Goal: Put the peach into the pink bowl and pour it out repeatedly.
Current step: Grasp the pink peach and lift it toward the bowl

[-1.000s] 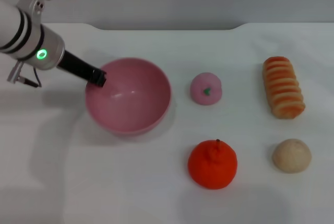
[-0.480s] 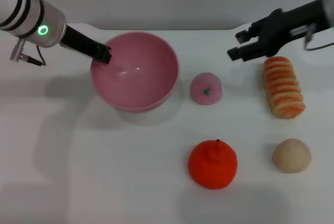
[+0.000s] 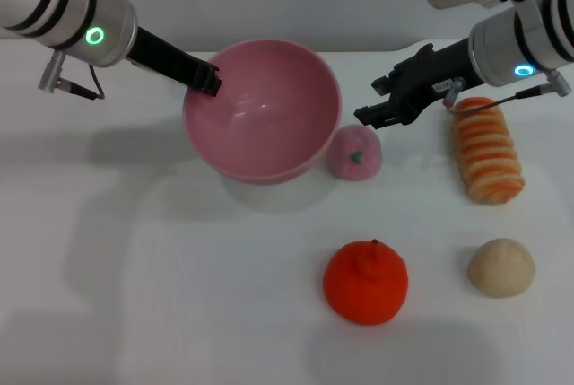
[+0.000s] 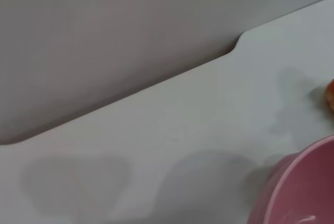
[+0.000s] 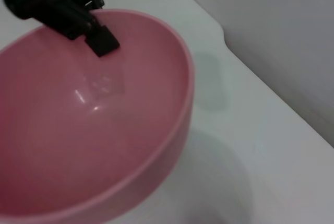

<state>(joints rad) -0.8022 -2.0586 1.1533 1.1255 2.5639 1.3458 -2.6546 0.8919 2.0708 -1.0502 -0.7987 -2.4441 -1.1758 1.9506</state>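
Observation:
The pink bowl's near rim (image 3: pixel 329 141) is crowding the peach (image 3: pixel 356 154), so my left gripper should pull the bowl away from the peach to make room for my right gripper to take the peach.
My left gripper (image 3: pixel 212 79) is shut on the left rim of the pink bowl (image 3: pixel 269 125) and holds it lifted off the white table, its shadow beneath it. The bowl is empty. The peach (image 3: pixel 355 153) lies on the table just right of the bowl. My right gripper (image 3: pixel 372 105) is open and empty, hovering just above and to the right of the peach. The right wrist view shows the bowl (image 5: pixel 104 130) with the left gripper's fingers (image 5: pixel 99 40) on its rim. The left wrist view shows only a part of the bowl (image 4: pixel 302 187).
A bright orange fruit (image 3: pixel 365 282) sits at the front centre, a beige ball (image 3: pixel 501 266) at the front right. A striped orange bread roll (image 3: pixel 485 149) lies right of the peach, under the right arm. The table's back edge (image 3: pixel 395 48) has a step.
My left gripper has lifted the bowl and carried it rightward toward the peach. My right arm came into view from the right and moved leftward and down to the peach.

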